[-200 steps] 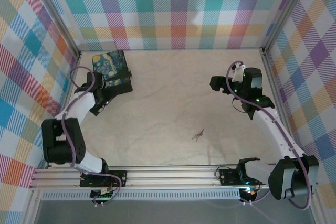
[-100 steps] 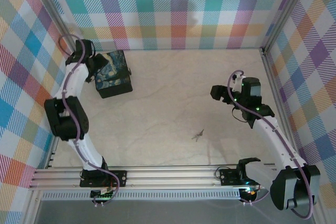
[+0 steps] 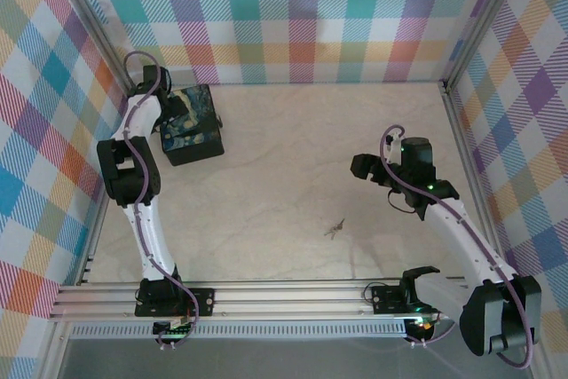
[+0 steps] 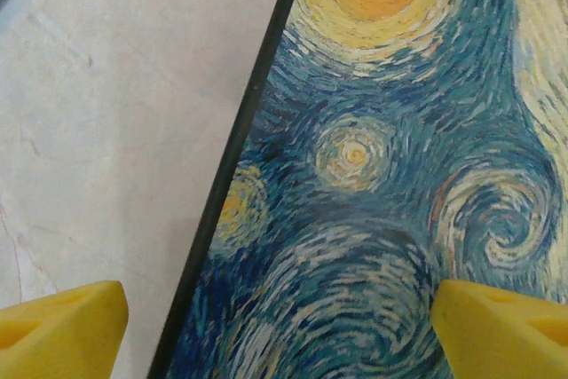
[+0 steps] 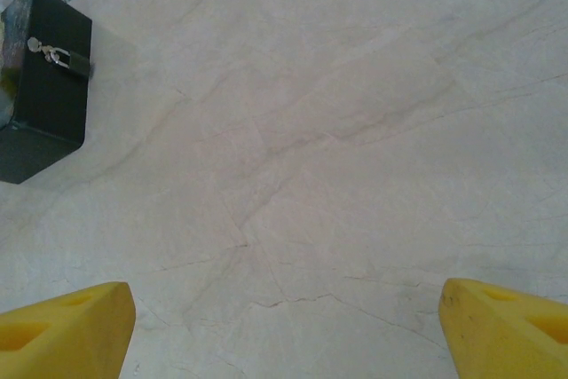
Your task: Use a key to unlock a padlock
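Note:
Next, I slide the box with my left gripper toward the middle of the table point(image 3: 277, 142) and then unlock it first, because the padlock on the black box point(image 3: 219, 121) is far from my right gripper.
The small dark padlock point(image 5: 69, 60) with its silvery shackle hangs on the side of the black box point(image 5: 43, 95) in the right wrist view, far from my right gripper point(image 5: 284, 330). That gripper is open over bare table. The thin silvery key point(image 3: 335, 229) lies on the table, nearer than my right gripper point(image 3: 363, 166) and to its left. My left gripper point(image 4: 280, 330) is open just above the box's blue-and-yellow painted lid point(image 4: 390, 157). It straddles the lid's left edge, one fingertip point(image 4: 62, 326) over the table. Seen from above, my left gripper point(image 3: 169, 111) hangs over the box's lid point(image 3: 193, 126).
Checked walls close the table on the left, back and right. A metal rail point(image 3: 293, 299) with both arm bases runs along the near edge. The pale marbled tabletop point(image 3: 284, 157) spreads between the box and the right arm.
My left arm has moved back from in front of the box, with its gripper now over the lid. My right gripper has drifted slightly left and nearer.

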Controlling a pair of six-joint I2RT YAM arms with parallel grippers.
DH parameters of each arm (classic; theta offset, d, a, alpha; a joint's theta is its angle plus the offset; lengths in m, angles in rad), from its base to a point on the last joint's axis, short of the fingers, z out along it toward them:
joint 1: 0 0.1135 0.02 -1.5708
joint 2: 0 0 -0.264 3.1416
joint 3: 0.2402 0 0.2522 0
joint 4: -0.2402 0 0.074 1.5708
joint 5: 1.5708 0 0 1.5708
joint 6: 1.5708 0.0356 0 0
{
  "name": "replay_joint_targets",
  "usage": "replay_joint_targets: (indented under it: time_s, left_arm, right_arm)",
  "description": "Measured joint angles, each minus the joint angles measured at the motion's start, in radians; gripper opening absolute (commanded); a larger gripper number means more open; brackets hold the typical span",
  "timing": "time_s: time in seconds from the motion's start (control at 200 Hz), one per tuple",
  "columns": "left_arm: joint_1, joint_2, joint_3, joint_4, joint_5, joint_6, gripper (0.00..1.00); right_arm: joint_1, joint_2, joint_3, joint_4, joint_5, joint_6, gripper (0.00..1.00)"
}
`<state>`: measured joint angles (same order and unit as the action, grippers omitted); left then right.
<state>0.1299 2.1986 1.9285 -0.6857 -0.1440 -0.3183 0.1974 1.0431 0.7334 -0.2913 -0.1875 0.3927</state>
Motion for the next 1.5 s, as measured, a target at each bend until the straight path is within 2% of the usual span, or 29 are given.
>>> replay_joint_targets:
  time_s: [0.195, 0.295, 0.53, 0.65, 0.74, 0.94, 1.095, 1.185, 1.315, 1.42, 1.5]
  left_arm:
    - [-0.027, 0.003, -0.008, 0.032, 0.090, 0.206, 0.83]
    - [-0.072, 0.003, -0.017, 0.065, 0.129, 0.314, 0.80]
    - [-0.303, -0.023, -0.085, 0.144, 0.228, 0.511, 0.80]
    - [-0.402, -0.064, -0.150, 0.173, 0.263, 0.541, 0.83]
    - [-0.430, -0.097, -0.194, 0.173, 0.279, 0.536, 0.84]
    - [-0.389, -0.180, -0.239, 0.130, 0.243, 0.415, 0.85]
    - [-0.379, -0.351, -0.352, 0.148, 0.259, 0.169, 0.84]
    - [-0.409, -0.469, -0.487, 0.158, 0.239, 0.015, 0.86]
    - [-0.498, -0.596, -0.695, 0.161, 0.171, -0.171, 0.90]
    - [-0.547, -0.647, -0.799, 0.164, 0.142, -0.283, 0.91]
    - [-0.553, -0.649, -0.833, 0.190, 0.136, -0.346, 0.92]
  right_arm:
    - [0.020, 0.011, 0.001, -0.007, 0.006, 0.000, 0.88]
    - [0.037, 0.014, 0.003, -0.027, 0.021, 0.001, 0.88]
    - [0.047, -0.020, 0.002, -0.043, 0.038, 0.027, 0.87]
    - [0.061, -0.009, 0.003, -0.043, 0.043, 0.040, 0.86]
    - [0.100, 0.031, 0.016, -0.047, 0.054, 0.040, 0.86]
    - [0.208, 0.120, 0.067, -0.036, 0.089, 0.037, 0.85]
    - [0.246, 0.161, 0.067, 0.000, 0.102, 0.045, 0.84]
    - [0.264, 0.191, 0.067, 0.031, 0.107, 0.050, 0.84]
    - [0.306, 0.248, 0.071, 0.057, 0.113, 0.057, 0.84]
    - [0.347, 0.276, 0.075, 0.066, 0.116, 0.057, 0.84]
    - [0.368, 0.280, 0.075, 0.067, 0.117, 0.058, 0.84]
